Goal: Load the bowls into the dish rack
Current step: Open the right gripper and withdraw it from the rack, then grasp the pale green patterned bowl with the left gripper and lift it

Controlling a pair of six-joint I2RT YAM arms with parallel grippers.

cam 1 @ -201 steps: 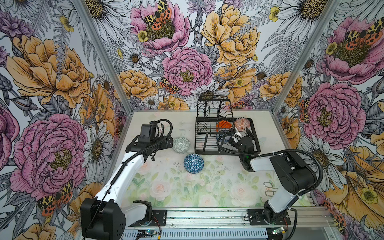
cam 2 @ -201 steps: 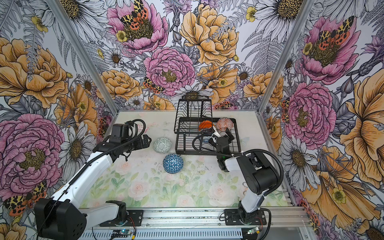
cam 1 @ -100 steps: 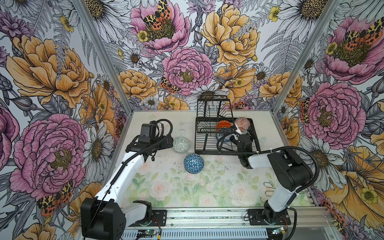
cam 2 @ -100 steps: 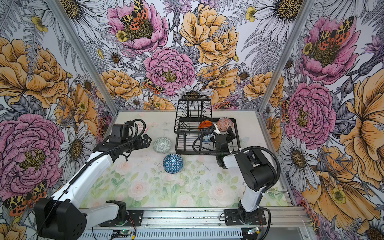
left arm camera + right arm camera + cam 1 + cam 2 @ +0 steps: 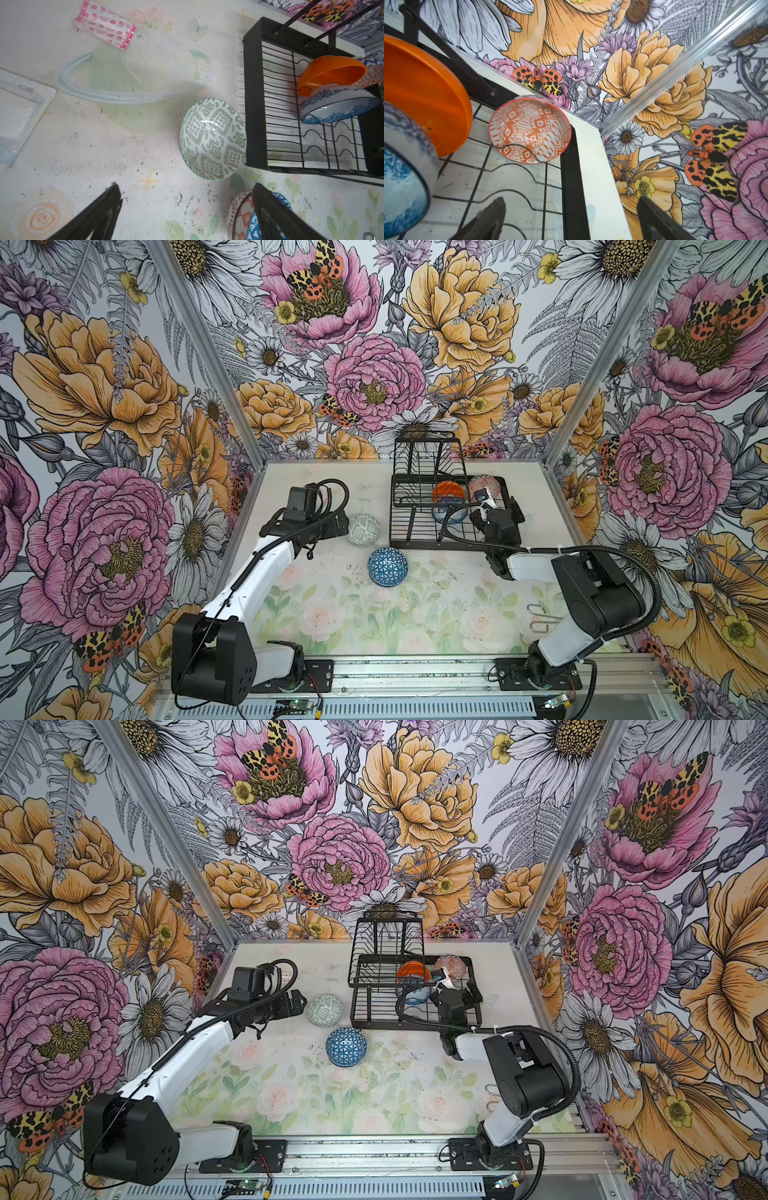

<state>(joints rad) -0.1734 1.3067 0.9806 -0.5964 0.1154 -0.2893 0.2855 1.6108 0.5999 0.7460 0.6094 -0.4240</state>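
My left gripper's open fingers have the grey-green bowl's free rim (image 5: pixel 180 140), away from the dish rack, in front of them, so I should go on moving closer until they are on both sides of that rim (image 5: pixel 187 162).
The black wire dish rack (image 5: pixel 417 526) (image 5: pixel 374 1011) stands at the back right in both top views. Leaning in its slots are a plain orange bowl (image 5: pixel 446 490) (image 5: pixel 423 93), a blue floral bowl (image 5: pixel 441 515) (image 5: pixel 338 106) and an orange-white bowl (image 5: pixel 486 484) (image 5: pixel 529 129). On the table left of the rack (image 5: pixel 254 104) lies a grey-green bowl (image 5: pixel 363 530) (image 5: pixel 212 138). Nearer the front is a blue geometric bowl (image 5: pixel 387 566), with a lattice bowl (image 5: pixel 236 205) against it. My left gripper (image 5: pixel 345 524) (image 5: pixel 186 187) is open beside the grey-green bowl. My right gripper (image 5: pixel 496 506) (image 5: pixel 571 199) is open and empty over the rack's right edge.
A pink-and-white packet (image 5: pixel 105 26) and a clear plastic bag (image 5: pixel 18 116) lie on the table beyond the left gripper. A metal wire clip (image 5: pixel 540 616) lies at the front right. Flowered walls close in the back and both sides.
My right gripper has shifted slightly toward the rack's right edge, staying open. The left arm has moved slightly toward the grey-green bowl, and the bowls have not moved.
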